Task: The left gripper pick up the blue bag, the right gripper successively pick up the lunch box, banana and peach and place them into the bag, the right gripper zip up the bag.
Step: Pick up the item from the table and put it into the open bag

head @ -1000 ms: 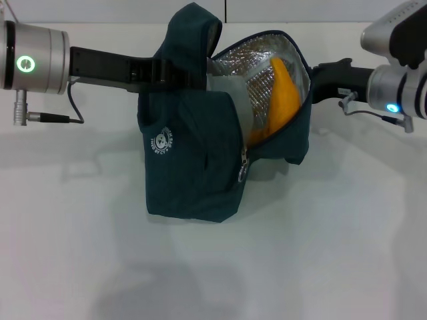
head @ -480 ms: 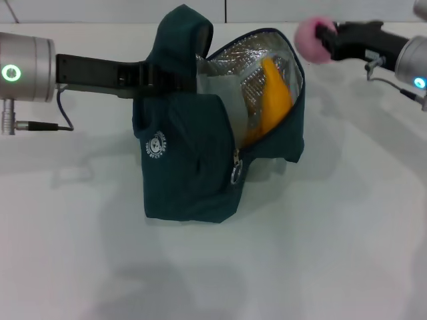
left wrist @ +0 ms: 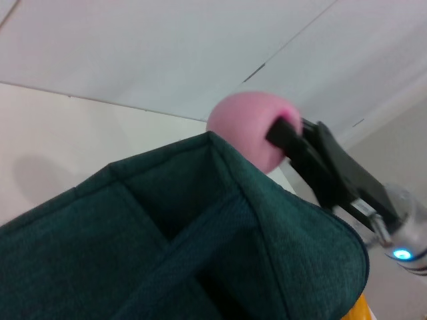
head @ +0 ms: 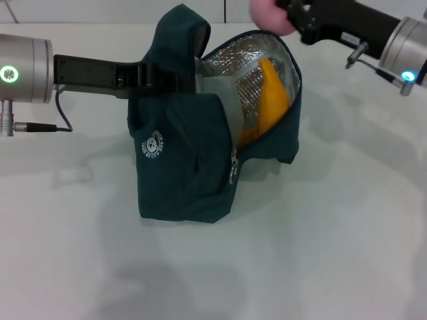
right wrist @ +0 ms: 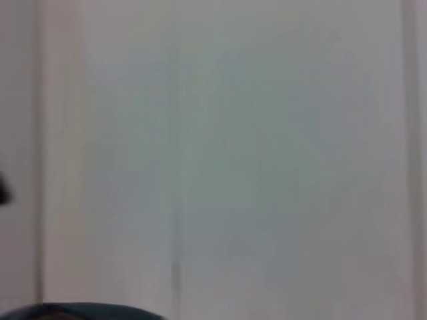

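My right gripper should go on moving the peach inward until it hangs over the gap (head: 249, 107) beside the banana, because the peach is above the blue bag's gaping rim (head: 252, 33).
The blue bag (head: 183, 160) rests on the white table, its teal fabric held up at the handle by my left gripper (head: 160, 75), which is shut on it. Its top gapes open, showing silver lining, the yellow-orange banana (head: 270, 100) and part of the clear lunch box (head: 220, 90) inside. Above the bag's open mouth, my right gripper (head: 283, 13) is shut on the pink peach (head: 268, 15). In the left wrist view the peach (left wrist: 243, 130) sits just beyond the bag's rim (left wrist: 220, 200), pinched by the right gripper's black fingers (left wrist: 293, 143).
The white table (head: 320, 253) spreads around the bag. A black cable (head: 47, 127) hangs from the left arm at the far left. A wall seam runs behind the table's back edge.
The right gripper has risen from behind the bag with the peach and carried it left, to above the bag's open mouth. The bag shifted slightly left.
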You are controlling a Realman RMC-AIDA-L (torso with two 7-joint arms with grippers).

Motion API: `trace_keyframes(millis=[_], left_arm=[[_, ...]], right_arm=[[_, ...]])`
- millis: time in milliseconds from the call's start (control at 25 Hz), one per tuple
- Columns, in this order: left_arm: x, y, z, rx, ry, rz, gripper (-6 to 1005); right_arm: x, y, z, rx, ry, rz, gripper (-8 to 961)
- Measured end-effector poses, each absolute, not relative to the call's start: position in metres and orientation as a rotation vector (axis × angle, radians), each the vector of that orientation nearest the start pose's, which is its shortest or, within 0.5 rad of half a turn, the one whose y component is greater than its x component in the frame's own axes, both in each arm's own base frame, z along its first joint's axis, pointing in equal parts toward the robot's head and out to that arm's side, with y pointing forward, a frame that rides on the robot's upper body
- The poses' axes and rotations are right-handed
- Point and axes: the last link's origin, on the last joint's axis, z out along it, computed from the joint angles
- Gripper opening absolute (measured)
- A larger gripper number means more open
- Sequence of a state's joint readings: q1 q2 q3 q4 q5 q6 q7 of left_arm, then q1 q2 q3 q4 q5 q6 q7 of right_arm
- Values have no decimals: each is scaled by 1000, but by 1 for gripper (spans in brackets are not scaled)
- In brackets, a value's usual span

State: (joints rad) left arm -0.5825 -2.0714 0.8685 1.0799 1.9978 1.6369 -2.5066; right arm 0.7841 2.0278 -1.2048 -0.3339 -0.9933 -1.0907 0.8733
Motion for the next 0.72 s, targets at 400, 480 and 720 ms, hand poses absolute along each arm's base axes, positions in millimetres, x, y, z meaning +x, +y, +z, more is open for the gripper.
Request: trace_keyframes(millis=[400, 480, 720], left_arm=[[-182, 359, 42, -2590, -1546, -637, 38], [-182, 359, 42, -2592, -1545, -637, 38], [-182, 359, 42, -2589, -1549, -639, 38]], right_arm=[[154, 400, -37, -2464, 36, 1001, 115], [155, 396, -38, -2472, 16, 1011, 123], [159, 390, -33, -2458, 2, 1031, 145]])
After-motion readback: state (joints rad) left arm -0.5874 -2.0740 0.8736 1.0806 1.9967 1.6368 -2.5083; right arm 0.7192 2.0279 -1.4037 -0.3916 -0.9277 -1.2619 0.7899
